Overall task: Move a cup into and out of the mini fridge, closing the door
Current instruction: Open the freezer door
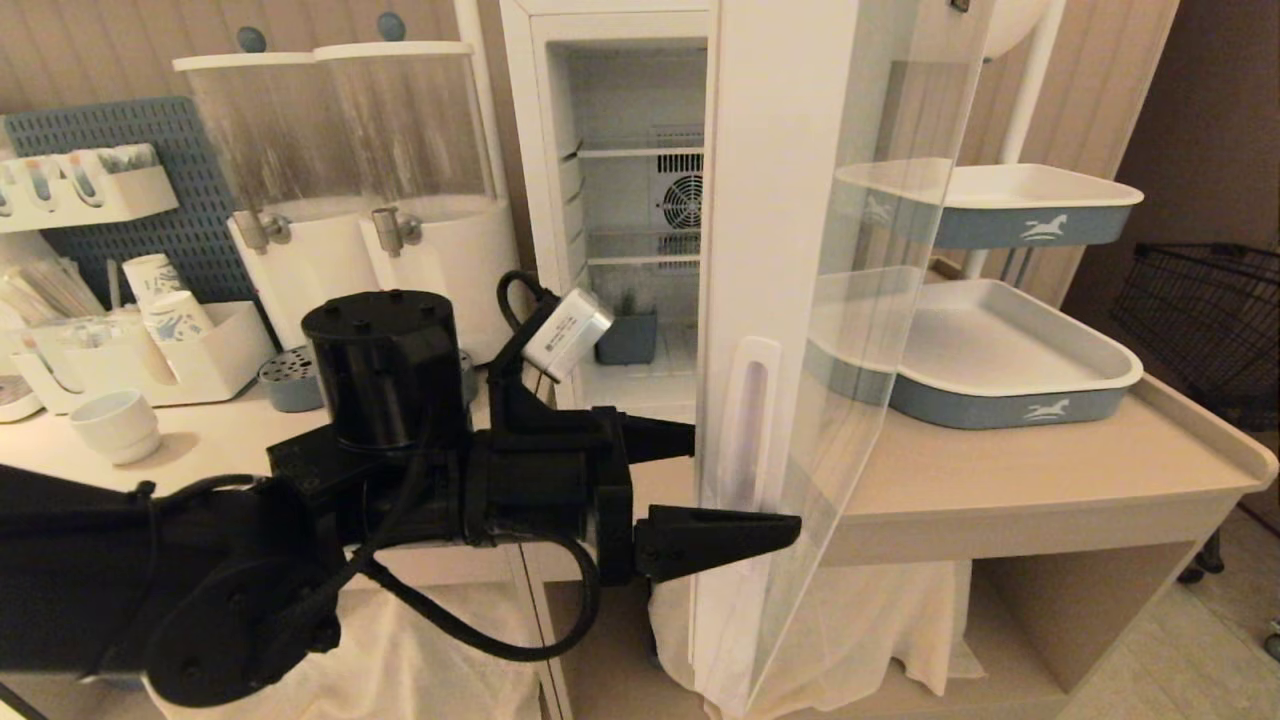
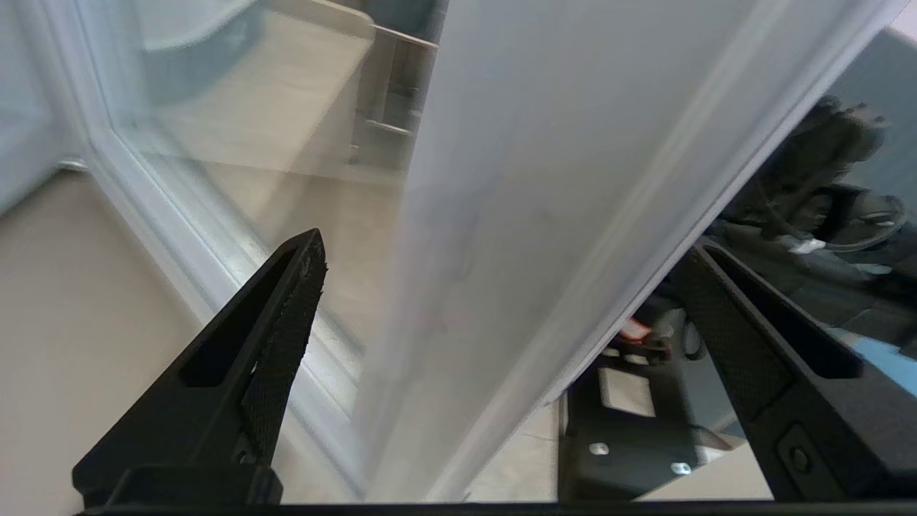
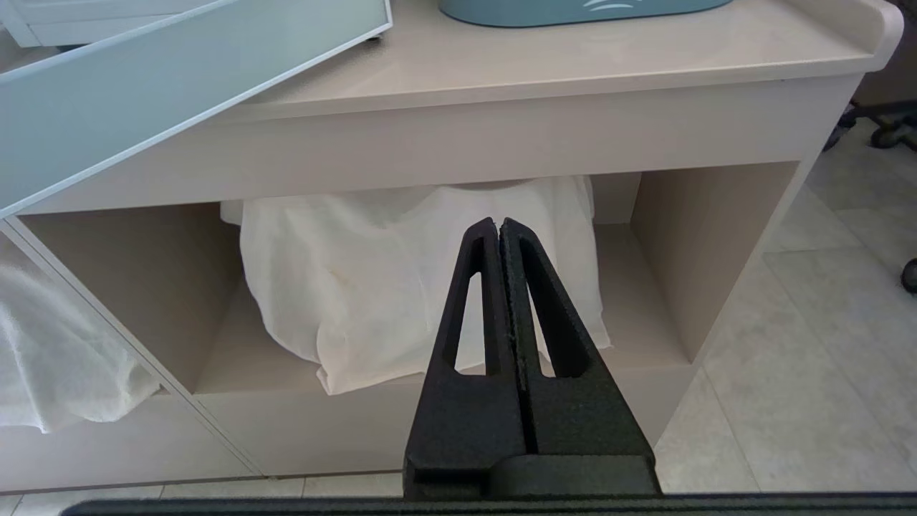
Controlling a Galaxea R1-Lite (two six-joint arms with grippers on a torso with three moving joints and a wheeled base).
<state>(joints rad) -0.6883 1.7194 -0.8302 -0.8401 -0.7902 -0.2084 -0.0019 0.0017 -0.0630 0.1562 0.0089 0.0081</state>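
Note:
The door is edge-on across the mini fridge's opening [image 1: 705, 240], so the robot's left gripper should push the door wider [image 1: 723, 480] and then move back, clear of the fridge.
The mini fridge [image 1: 535, 150] stands open on the counter, with glass shelves and a rear fan showing. Its door [image 1: 770, 200] is swung out toward me, edge on. My left gripper [image 1: 745, 485] is open, one finger on each side of the door's free edge. The left wrist view shows the door's frame [image 2: 516, 179] passing between the spread fingers [image 2: 286, 315]. Two white paper cups with blue print [image 1: 178, 315] stand in an organiser at the far left; I cannot tell which is the taller. My right gripper [image 3: 499, 222] hangs shut and empty above counter height.
Two drink dispensers [image 1: 400, 200] stand left of the fridge. Right of it is a two-tier tray stand [image 1: 1010, 350]. A plain white cup [image 1: 118, 425] is at the left, and a small grey-blue pot [image 1: 628, 337] is inside the fridge. White cloth [image 3: 372, 287] fills the under-counter shelf.

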